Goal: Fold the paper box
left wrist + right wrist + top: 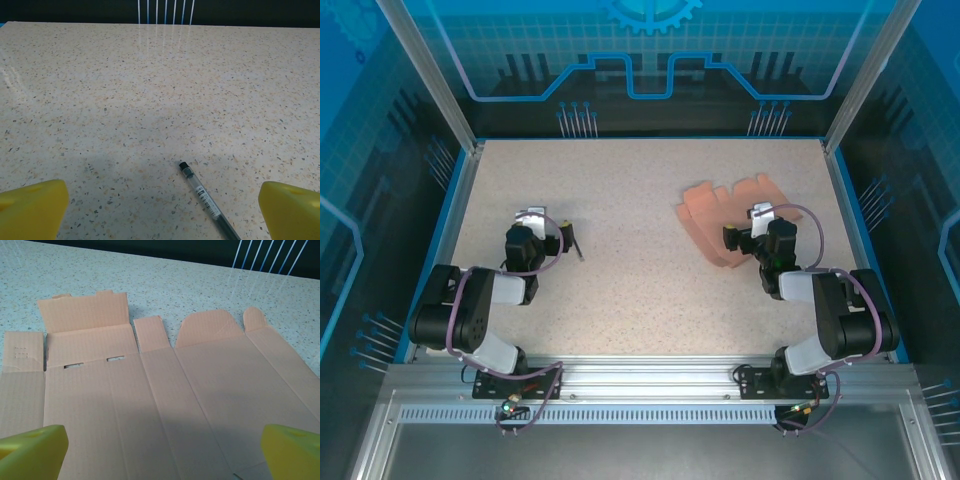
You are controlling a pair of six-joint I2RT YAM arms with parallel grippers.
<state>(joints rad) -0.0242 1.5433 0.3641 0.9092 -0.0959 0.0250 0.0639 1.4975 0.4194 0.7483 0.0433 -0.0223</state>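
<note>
The paper box (708, 212) is lying flat, a long way from my left gripper. I should turn it with my right gripper and pull it toward the middle (638, 212) before both grippers fold.
The paper box (715, 215) is a salmon-pink flat cutout lying unfolded on the right half of the table, its rounded flaps toward the back. In the right wrist view the paper box (150, 390) spreads flat under the camera, with creased panels and small slots. My right gripper (758, 228) hovers over the cutout's near right part; it (165, 442) is open, its yellow fingertips (35, 447) wide apart with nothing between them. My left gripper (532, 228) stands on the left side, far from the box. It (162, 202) is open over the table, holding nothing.
A dark pen (577, 243) lies just right of the left gripper; in the left wrist view the pen (205, 199) lies slanted between the fingers, toward the right one. The speckled table (630, 180) is ringed by blue walls and aluminium posts (430, 75).
</note>
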